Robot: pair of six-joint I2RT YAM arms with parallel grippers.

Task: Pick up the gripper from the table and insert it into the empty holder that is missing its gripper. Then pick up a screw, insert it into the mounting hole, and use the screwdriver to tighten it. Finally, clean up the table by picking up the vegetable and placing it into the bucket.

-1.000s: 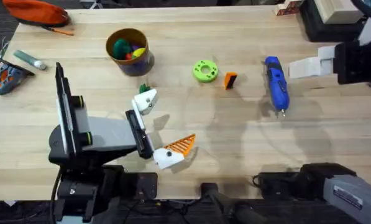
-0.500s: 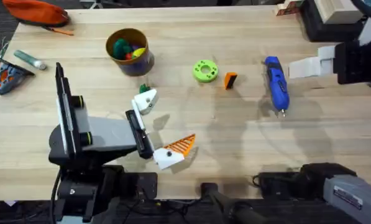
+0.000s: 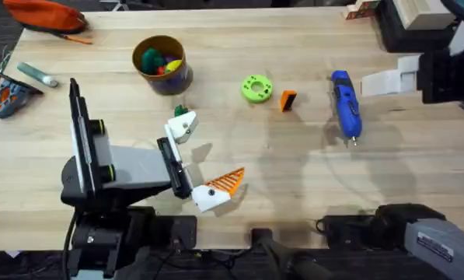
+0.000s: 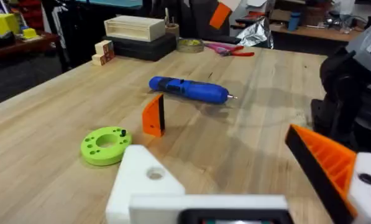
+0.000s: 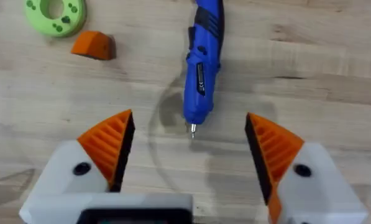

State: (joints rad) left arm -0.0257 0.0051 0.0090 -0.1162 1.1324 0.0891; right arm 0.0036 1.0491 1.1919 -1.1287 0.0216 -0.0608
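My gripper will push the orange gripper [image 3: 288, 100], and it will slide into the white holder [image 3: 183, 126] and hold by itself, because the holder matches the mount carrying an orange tip.
The gripper [image 3: 287, 100], a small orange wedge with a black face, stands upright beside a lime-green disc [image 3: 256, 89]; it is also in the left wrist view [image 4: 154, 115]. A small dark screw [image 4: 122, 132] sticks up from the disc. The blue screwdriver [image 3: 345, 105] lies to the right, tip toward me. My left gripper [image 3: 208, 154] is open: one white mount is the bare holder [image 3: 182, 127], the other carries an orange tip. The dark-green vegetable [image 3: 179, 111] lies just behind the holder. The bucket [image 3: 162, 64] holds toy pieces. My right gripper [image 5: 190, 143] hangs open above the screwdriver's tip [image 5: 202, 62].
An orange pouch [image 3: 45, 14], a grey-green marker [image 3: 37, 74] and a small dark object [image 3: 10, 95] sit at the far left. Wooden blocks [image 3: 364, 9] and a black box [image 3: 410, 27] are at the back right. Bare wood lies between the arms.
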